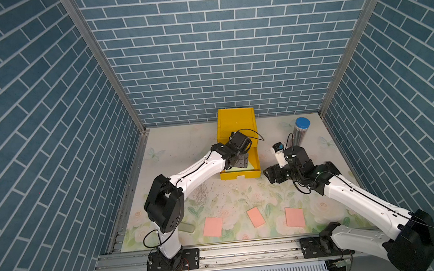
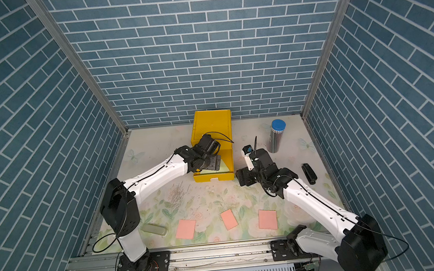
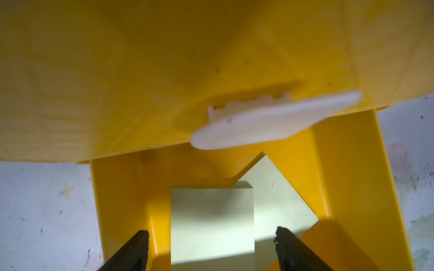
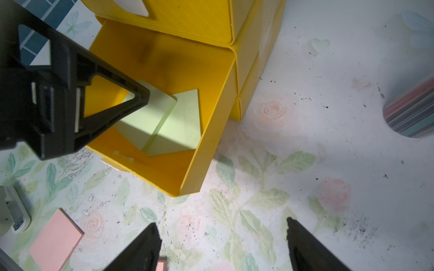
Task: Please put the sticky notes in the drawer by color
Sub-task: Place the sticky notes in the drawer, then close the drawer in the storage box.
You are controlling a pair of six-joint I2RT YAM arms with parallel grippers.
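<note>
The open middle drawer (image 1: 253, 164) is under my left gripper, so my left gripper should lift clear and hold the cabinet's side (image 1: 220, 130) steady while my right gripper pushes the drawer closed.
The yellow drawer (image 1: 236, 123) cabinet stands at the back centre, its middle drawer (image 4: 206, 140) pulled out. Two pale green sticky notes lie inside. One (image 4: 183, 126) is flat and one (image 3: 211, 218) leans tilted on it. My left gripper (image 3: 212, 234) hangs open over that drawer (image 1: 241, 162), its fingers on either side of the tilted note without touching it. My right gripper (image 4: 223, 225) is open above the bare mat, right of the drawer (image 1: 267, 175). Three pink sticky notes (image 1: 212, 226) (image 1: 255, 217) (image 1: 295, 217) lie along the mat's front.
A blue-capped cylinder (image 1: 301, 134) stands at the back right. A grey-green case (image 2: 154, 229) lies by the left arm's base. A black object (image 2: 309, 173) lies near the right wall. Dark specks (image 1: 201, 194) dot the mat. Blue brick walls close three sides.
</note>
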